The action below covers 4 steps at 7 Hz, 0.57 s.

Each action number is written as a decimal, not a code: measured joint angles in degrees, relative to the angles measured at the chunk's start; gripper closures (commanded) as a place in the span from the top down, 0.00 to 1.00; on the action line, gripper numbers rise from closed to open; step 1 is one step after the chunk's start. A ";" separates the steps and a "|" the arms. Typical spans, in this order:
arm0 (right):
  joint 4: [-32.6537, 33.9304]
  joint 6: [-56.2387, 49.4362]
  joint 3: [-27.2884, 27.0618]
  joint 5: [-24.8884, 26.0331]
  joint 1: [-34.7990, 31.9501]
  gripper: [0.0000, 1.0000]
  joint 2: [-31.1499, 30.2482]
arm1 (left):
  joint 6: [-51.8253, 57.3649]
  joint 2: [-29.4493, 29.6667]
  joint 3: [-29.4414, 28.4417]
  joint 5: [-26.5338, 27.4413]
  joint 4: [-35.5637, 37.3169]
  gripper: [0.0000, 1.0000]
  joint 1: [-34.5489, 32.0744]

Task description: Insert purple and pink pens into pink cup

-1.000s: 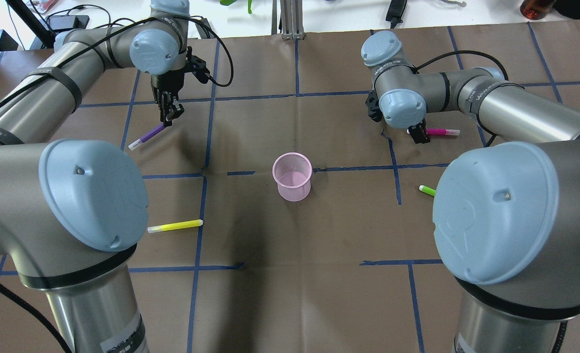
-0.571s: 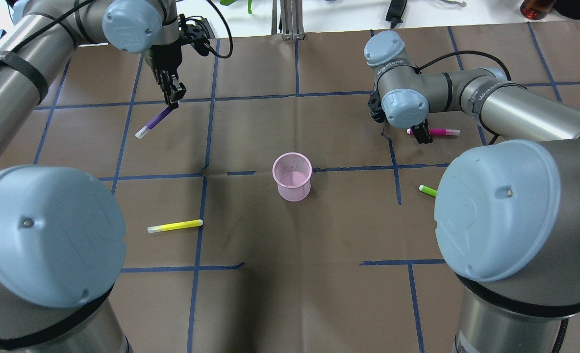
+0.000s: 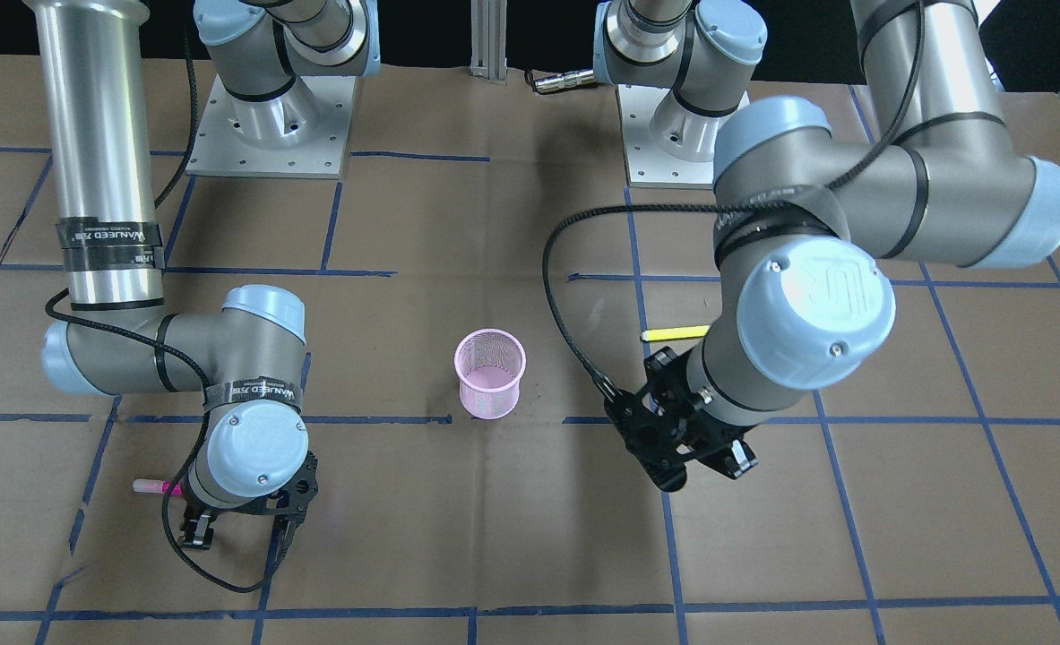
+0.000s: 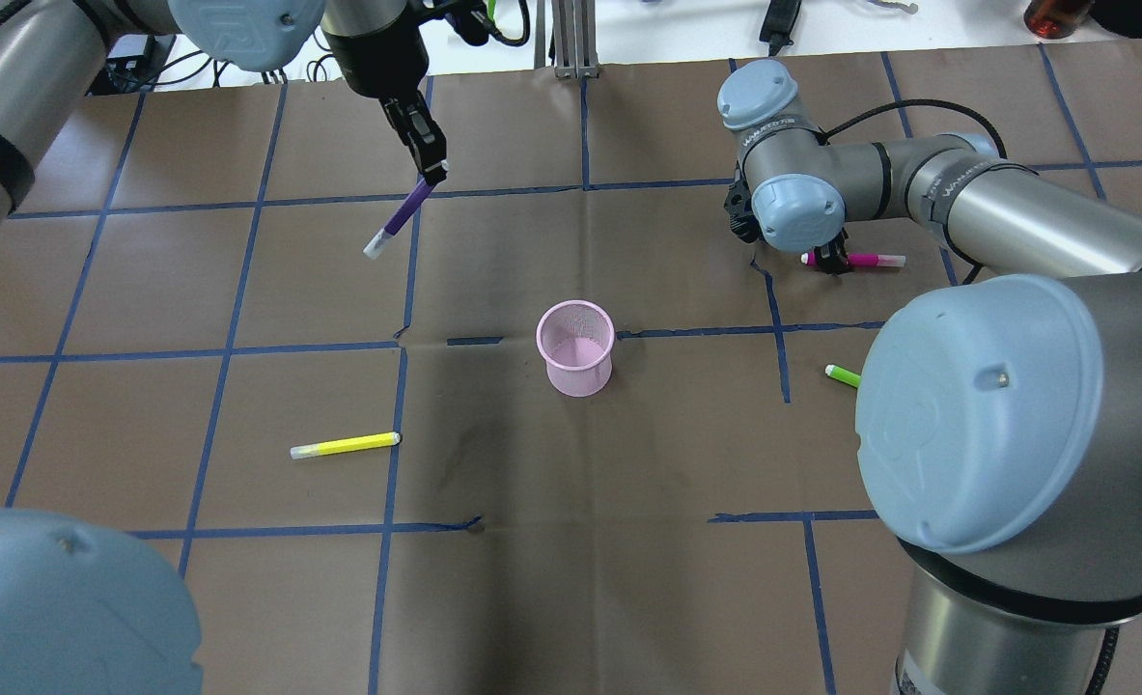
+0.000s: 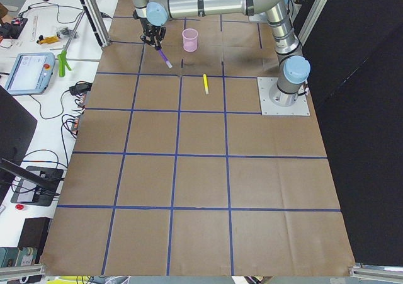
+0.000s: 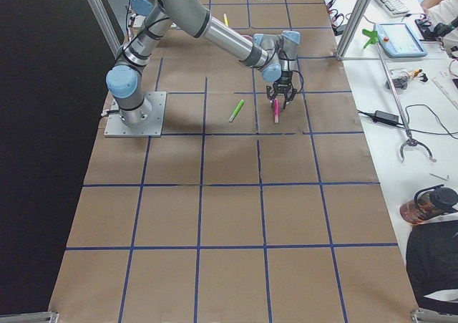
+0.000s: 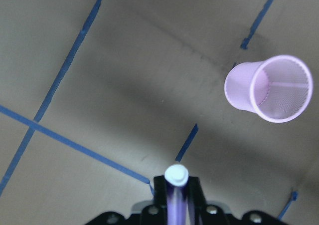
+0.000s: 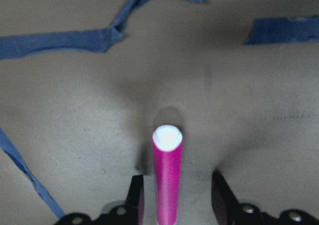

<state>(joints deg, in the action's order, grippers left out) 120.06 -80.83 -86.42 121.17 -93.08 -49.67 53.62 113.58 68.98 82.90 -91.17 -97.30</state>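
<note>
I expect the slim pink pen (image 3: pixel 159 487) to lean against the cup's rim when I drop it in, because the pink cup's opening (image 3: pixel 490 353) is much wider than the pen.
The pink mesh cup (image 4: pixel 576 346) stands upright mid-table, also in the left wrist view (image 7: pixel 271 88). My left gripper (image 4: pixel 430 166) is shut on the purple pen (image 4: pixel 399 214) and holds it tilted, white tip down, above the table to the far left of the cup. The pen's white end shows between the jaws in the left wrist view (image 7: pixel 176 177). My right gripper (image 4: pixel 829 261) is open and down at the table, straddling the pink pen (image 4: pixel 868 260). In the right wrist view its fingers (image 8: pixel 136 197) stand on either side of the pen (image 8: pixel 167 175) with gaps.
A yellow pen (image 4: pixel 344 445) lies at the near left of the cup. A green pen (image 4: pixel 842 375) lies at the right, partly hidden by my right arm's elbow. Blue tape lines grid the brown paper table cover (image 4: pixel 571 541).
My left arm has lifted the purple pen off the table and carried it right, toward the cup. My right gripper has begun closing around the pink pen.
</note>
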 measured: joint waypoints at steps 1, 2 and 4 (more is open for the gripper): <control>0.00 -0.02 0.08 0.02 0.00 0.09 0.00 | -0.03 -3.22 2.32 -4.10 0.30 0.00 -0.72; 0.02 -0.03 0.21 0.05 -0.01 0.08 -0.01 | -0.21 -7.40 6.45 -8.09 1.75 0.00 -1.09; 0.74 -0.16 0.38 -0.03 -0.08 0.08 -0.07 | -0.64 -14.06 17.73 -13.55 12.25 0.00 -1.28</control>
<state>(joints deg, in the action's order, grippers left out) 120.80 -80.99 -86.05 121.14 -93.15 -49.74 52.98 99.52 86.72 69.36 -78.92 -98.58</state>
